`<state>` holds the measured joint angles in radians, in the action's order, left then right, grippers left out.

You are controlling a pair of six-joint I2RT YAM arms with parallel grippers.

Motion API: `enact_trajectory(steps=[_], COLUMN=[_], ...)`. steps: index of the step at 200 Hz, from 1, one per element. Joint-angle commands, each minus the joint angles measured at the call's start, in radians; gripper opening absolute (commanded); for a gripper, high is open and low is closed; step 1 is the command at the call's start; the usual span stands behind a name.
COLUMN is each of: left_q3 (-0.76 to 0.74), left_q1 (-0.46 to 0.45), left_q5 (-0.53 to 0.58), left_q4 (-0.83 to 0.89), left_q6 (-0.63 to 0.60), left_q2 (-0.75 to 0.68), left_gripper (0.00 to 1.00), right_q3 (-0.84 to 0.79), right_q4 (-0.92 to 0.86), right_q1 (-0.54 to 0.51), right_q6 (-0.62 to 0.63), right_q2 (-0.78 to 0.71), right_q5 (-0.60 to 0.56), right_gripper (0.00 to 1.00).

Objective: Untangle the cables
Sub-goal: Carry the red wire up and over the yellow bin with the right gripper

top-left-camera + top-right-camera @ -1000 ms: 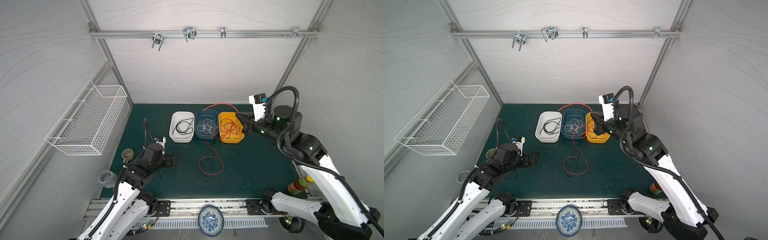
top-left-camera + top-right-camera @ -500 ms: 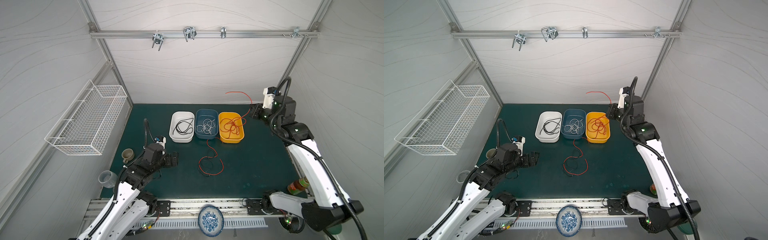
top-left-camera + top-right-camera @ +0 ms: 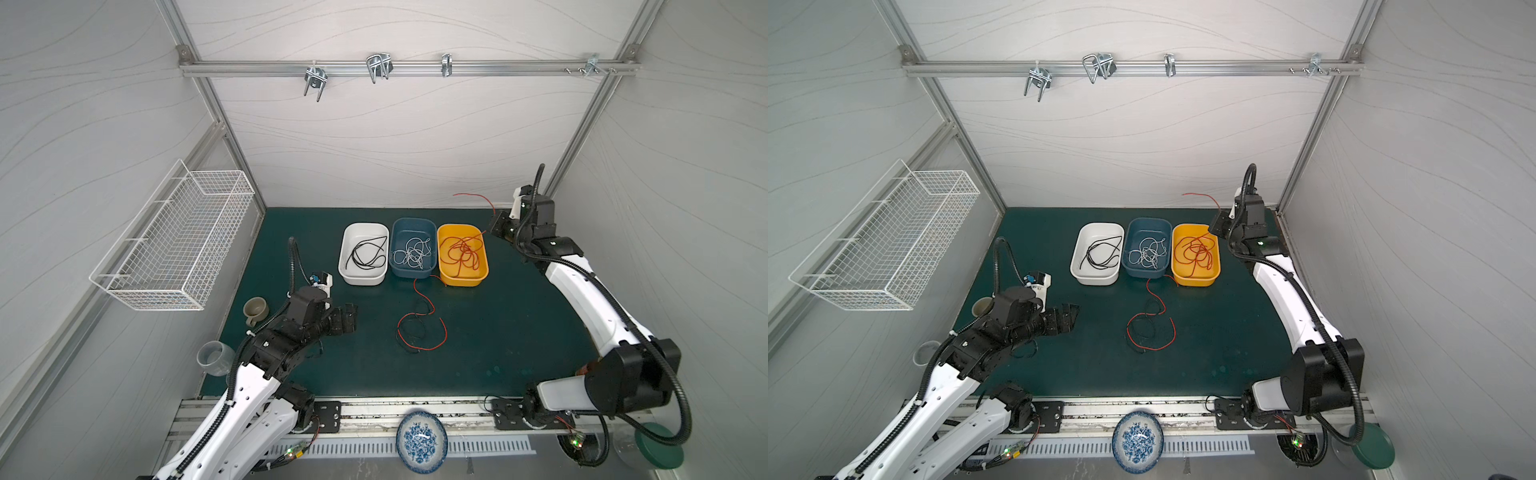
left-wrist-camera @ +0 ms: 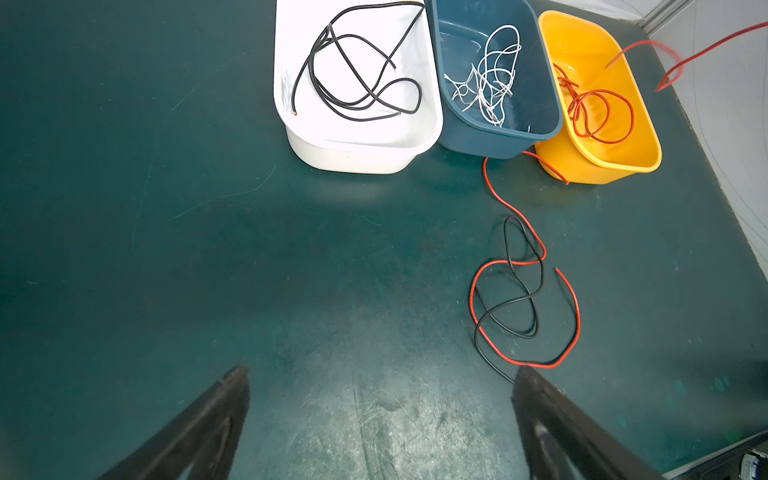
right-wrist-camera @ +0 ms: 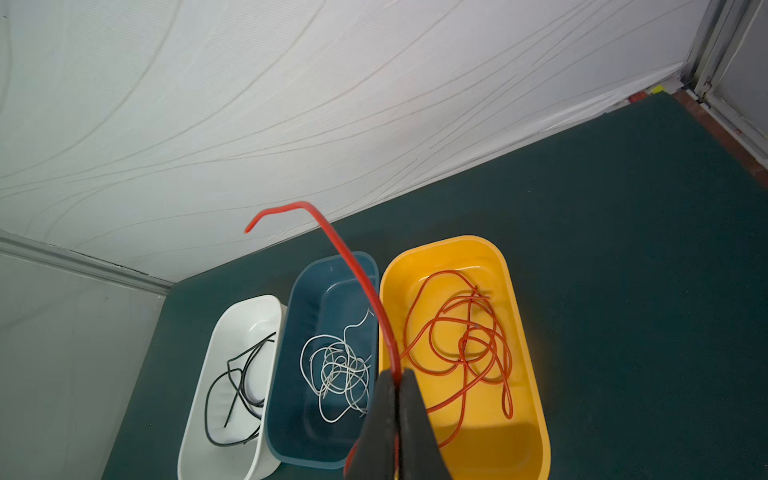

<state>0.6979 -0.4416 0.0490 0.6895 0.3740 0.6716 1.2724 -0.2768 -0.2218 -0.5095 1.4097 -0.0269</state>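
Observation:
My right gripper has its red cable clear of the black cable, so I continue down to the red cables in the yellow tray and let go there.
My right gripper is shut on a red cable. It is raised at the back right, beside the yellow tray, and shows in both top views. The cable's free end arcs up toward the back wall. More red cables lie in the yellow tray. White cables lie in the blue tray and black cables in the white tray. On the mat a red cable and a black cable lie looped together. My left gripper hovers open to their left.
A white wire basket hangs on the left wall. A mug and a clear cup stand at the mat's left edge. A blue patterned plate sits on the front rail, and a green lid at the front right.
My right gripper has swung from over the trays to the back right corner with the red cable, which now trails over the yellow tray. The left arm has not moved.

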Motion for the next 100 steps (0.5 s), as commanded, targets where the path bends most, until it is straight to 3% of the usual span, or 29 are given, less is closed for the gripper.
enact_trajectory(steps=[1, 100], left_q3=[0.001, 0.001], left_q1=[-0.005, -0.005], left_q5=[0.000, -0.011], left_q4=[-0.041, -0.044], left_q6=[-0.009, -0.010], left_q2=[0.004, 0.015], left_gripper=[1.00, 1.00], right_q3=[-0.021, -0.165], right_q4=[0.075, 0.148], right_q1=[0.004, 0.007], right_q6=[-0.023, -0.066], right_q2=[0.038, 0.167], right_q5=[-0.018, -0.030], right_gripper=[0.00, 0.00])
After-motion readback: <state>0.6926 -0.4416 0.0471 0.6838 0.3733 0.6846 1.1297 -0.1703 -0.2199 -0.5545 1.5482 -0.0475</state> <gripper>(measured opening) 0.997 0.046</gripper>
